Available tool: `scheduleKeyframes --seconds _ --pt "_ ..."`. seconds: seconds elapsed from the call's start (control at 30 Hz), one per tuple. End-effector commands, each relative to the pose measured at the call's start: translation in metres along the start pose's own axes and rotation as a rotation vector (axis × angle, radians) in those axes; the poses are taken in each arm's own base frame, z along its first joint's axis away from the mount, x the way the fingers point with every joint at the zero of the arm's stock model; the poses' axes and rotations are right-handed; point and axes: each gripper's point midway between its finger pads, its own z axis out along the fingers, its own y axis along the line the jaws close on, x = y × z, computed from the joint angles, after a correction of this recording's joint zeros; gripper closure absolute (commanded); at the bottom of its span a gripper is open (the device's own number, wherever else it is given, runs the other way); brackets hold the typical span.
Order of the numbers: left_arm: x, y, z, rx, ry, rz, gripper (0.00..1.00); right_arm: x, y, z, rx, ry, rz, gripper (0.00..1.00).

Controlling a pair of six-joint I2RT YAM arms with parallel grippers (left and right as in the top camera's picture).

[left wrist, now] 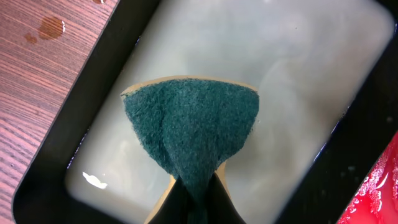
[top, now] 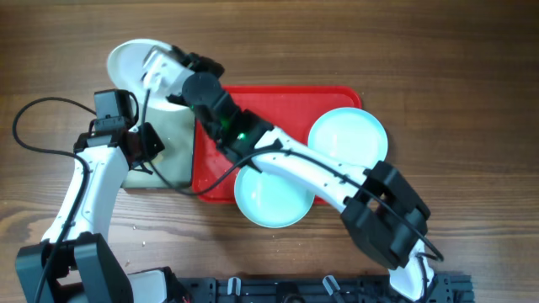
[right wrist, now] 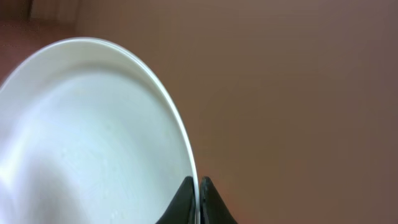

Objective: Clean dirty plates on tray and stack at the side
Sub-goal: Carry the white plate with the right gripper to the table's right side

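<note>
The white plate's inside (right wrist: 93, 137) looks clean and the wood (top: 398, 96) next to the red tray is free, so the robot's right gripper should go on carrying the plate there and let it go.
My right gripper (top: 173, 71) is shut on the rim of the white plate (top: 135, 63) and holds it at the far left, beyond the small black-rimmed tray; in the right wrist view the plate (right wrist: 93, 137) is pinched at its edge by the jaws (right wrist: 198, 186). My left gripper (top: 152, 143) is shut on a green scrubbing sponge (left wrist: 189, 127) over the pale inside of the black-rimmed tray (left wrist: 68, 124). Two pale turquoise plates lie by the red tray (top: 286, 97): one (top: 348, 135) at its right end, one (top: 269, 198) overhanging its front edge.
The black-rimmed tray (top: 173, 135) with cloudy liquid sits left of the red tray. Water drops (left wrist: 50, 26) lie on the wooden table. A black cable (top: 38, 126) loops at the far left. A dark rack (top: 320, 290) runs along the front edge.
</note>
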Motion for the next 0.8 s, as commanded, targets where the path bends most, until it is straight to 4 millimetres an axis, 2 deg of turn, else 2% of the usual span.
scheduleKeyframes --seconds 0.0,0.1,0.17,0.2,0.27,0.3,0.33,0.4,0.43,0.5,0.57,0.67,0.73,0.77 --pt "0.001 0.002 0.001 -0.011 -0.005 -0.006 0.96 0.046 -0.021 0.016 -0.057 0.125 0.519 0.95" --pt "0.0 0.001 0.001 -0.01 -0.008 -0.007 0.96 0.083 -0.027 0.019 -0.157 0.246 0.789 0.96" --pt "0.0 0.001 0.001 -0.01 -0.008 -0.007 0.96 0.085 -0.025 0.016 -0.318 0.259 0.89 0.96" --pt "-0.001 0.001 0.001 -0.009 -0.01 -0.007 0.96 0.083 -0.03 0.013 -0.409 0.251 0.936 0.96" --pt "-0.001 0.001 0.001 -0.008 -0.012 -0.007 0.96 0.098 -0.064 0.005 -0.416 0.298 1.037 0.96" --pt "-0.001 0.001 0.001 -0.008 -0.012 -0.007 0.96 0.116 -0.092 -0.002 -0.364 0.339 1.062 0.96" --pt "-0.001 0.001 0.001 -0.008 -0.012 -0.007 0.96 0.13 -0.111 -0.008 -0.325 0.376 1.081 0.96" --pt "-0.001 0.001 0.001 -0.008 -0.012 -0.007 0.96 0.18 -0.167 -0.03 -0.2 0.481 1.152 0.96" --pt "-0.002 0.001 0.001 -0.007 -0.014 -0.007 0.96 0.198 -0.184 -0.038 -0.157 0.516 1.178 0.96" --pt "-0.003 0.0 0.001 -0.005 -0.021 -0.008 0.96 0.254 -0.227 -0.067 -0.048 0.621 1.224 0.95" --pt "-0.004 0.0 0.001 -0.003 -0.025 -0.008 0.96 0.294 -0.255 -0.096 0.014 0.701 1.226 0.96" --pt "-0.006 -0.001 0.001 0.0 -0.032 -0.009 0.96 0.353 -0.293 -0.153 0.124 0.837 1.226 0.96" --pt "-0.006 -0.003 0.001 0.013 -0.032 -0.008 0.96 0.386 -0.315 -0.19 0.237 0.917 1.279 0.96" --pt "-0.006 -0.004 0.001 0.015 -0.031 -0.008 0.96 0.395 -0.32 -0.201 0.27 0.94 1.29 0.96"
